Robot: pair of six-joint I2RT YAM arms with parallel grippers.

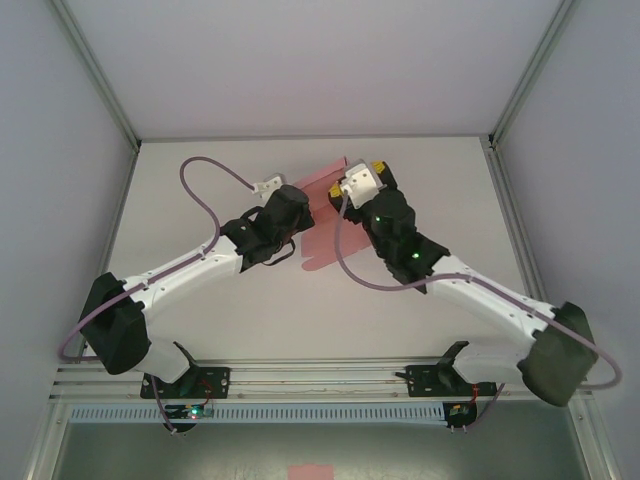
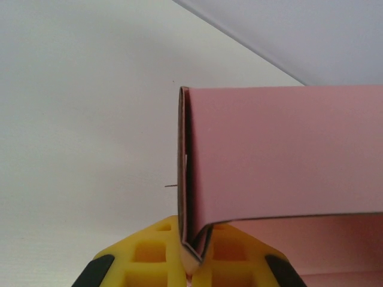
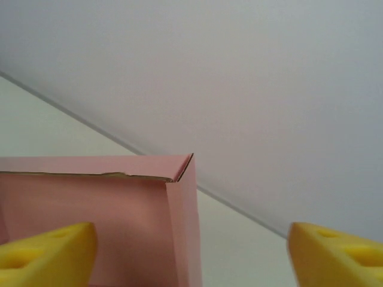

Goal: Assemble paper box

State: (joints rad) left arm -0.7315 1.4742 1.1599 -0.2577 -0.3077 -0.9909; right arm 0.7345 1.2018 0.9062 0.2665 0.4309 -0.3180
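The pink paper box's lid (image 1: 334, 243) is on the box's near side, so my left gripper should turn the box around by its folded corner (image 2: 187, 173) so that the lid points away.
The pink paper box (image 1: 322, 228) is held partly folded in the air above mid-table between the two arms. In the left wrist view, a pink panel (image 2: 281, 149) rises from a folded edge, and my left gripper (image 2: 194, 260) is shut on that edge, its yellow fingers (image 2: 149, 257) pressed together. From above, the left gripper (image 1: 303, 203) sits at the box's left side. My right gripper (image 3: 191, 236) is open wide, yellow fingertips (image 3: 54, 251) far apart. A raised corner of the box (image 3: 149, 215) stands between them, touching neither. From above, the right gripper (image 1: 360, 172) hovers at the box's far right corner.
The white table (image 1: 200, 300) is walled on three sides, with aluminium posts (image 1: 100, 75) at the back corners. Purple cables (image 1: 205, 200) loop off both arms. A small pink rectangle (image 1: 309, 471) lies at the near edge, below the arm bases.
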